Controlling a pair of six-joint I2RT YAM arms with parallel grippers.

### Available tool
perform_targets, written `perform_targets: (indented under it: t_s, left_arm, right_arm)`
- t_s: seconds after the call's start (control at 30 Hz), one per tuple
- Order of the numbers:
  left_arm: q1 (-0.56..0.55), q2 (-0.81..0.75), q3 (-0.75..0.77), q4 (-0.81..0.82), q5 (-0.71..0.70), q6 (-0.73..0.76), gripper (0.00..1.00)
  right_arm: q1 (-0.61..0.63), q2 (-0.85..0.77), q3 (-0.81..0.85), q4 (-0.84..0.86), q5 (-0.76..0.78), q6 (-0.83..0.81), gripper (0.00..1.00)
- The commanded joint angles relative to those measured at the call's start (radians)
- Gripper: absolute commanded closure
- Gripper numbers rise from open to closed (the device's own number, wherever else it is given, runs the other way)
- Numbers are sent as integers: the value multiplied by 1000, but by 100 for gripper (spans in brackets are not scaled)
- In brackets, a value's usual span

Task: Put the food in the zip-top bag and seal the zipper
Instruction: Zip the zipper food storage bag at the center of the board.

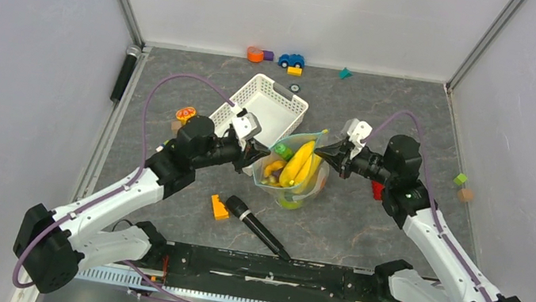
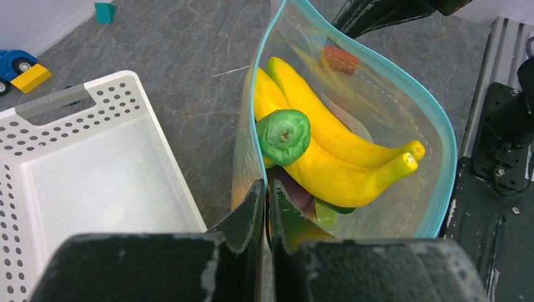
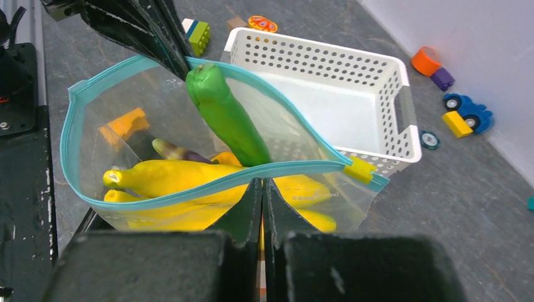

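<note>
My right gripper is closed just outside the middle of the bag's rim (image 3: 263, 171), not holding it. I should shift it to the zipper's end (image 3: 378, 182) past the yellow slider and grip there before my left gripper seals.
The clear zip-top bag (image 1: 293, 172) hangs upright between both grippers, its mouth spread open. Inside lie yellow bananas (image 2: 334, 145), a green cucumber (image 3: 227, 116) leaning up past the rim, and a purple eggplant (image 2: 299, 192) low down. My left gripper (image 2: 267, 185) is shut on the bag's left rim. My right gripper (image 3: 262, 182) is shut just outside the opposite rim, not holding it, its tips at the teal zipper (image 3: 296, 166). A yellow slider (image 3: 359, 169) sits at the zipper's far end.
A white slotted basket (image 1: 264, 90) stands just behind the bag. A black microphone (image 1: 257, 227) and an orange block (image 1: 219, 207) lie in front of it. A toy car (image 1: 291, 60) and small blocks line the back wall.
</note>
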Motion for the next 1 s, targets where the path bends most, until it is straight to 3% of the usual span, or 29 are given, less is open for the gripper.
perform_targets:
  t_s: [0.0, 0.03, 0.07, 0.17, 0.2, 0.3, 0.43, 0.57, 0.9, 0.97]
  left_arm:
    - [4, -46, 27, 56, 47, 32, 92]
    - [4, -49, 27, 55, 59, 34, 94]
    - [4, -55, 26, 53, 71, 36, 95]
    - [3, -60, 18, 51, 93, 47, 98]
    - [4, -61, 16, 51, 97, 49, 98]
    - [4, -55, 15, 53, 113, 53, 98]
    - [3, -48, 17, 53, 144, 61, 98]
    - [3, -46, 15, 46, 159, 77, 98]
    - [4, -48, -2, 30, 229, 149, 98]
    - [4, -51, -6, 33, 230, 153, 98]
  right_arm:
    - [-3, -56, 29, -33, 92, -41, 100]
    - [-3, -65, 17, -40, 136, -57, 99]
    - [-3, -77, 4, -41, 202, -64, 91]
    - [-5, -90, -9, -60, 336, -110, 50]
    - [-7, -87, -6, -68, 360, -123, 41]
    - [-19, -72, 10, -85, 389, -149, 29]
    - [-39, -32, 25, -85, 261, -198, 23]
    - [-42, 40, 64, -84, 21, -282, 22]
    - [-45, 162, 134, -122, -9, -329, 22]
    - [-46, 148, 130, -129, -60, -350, 28]
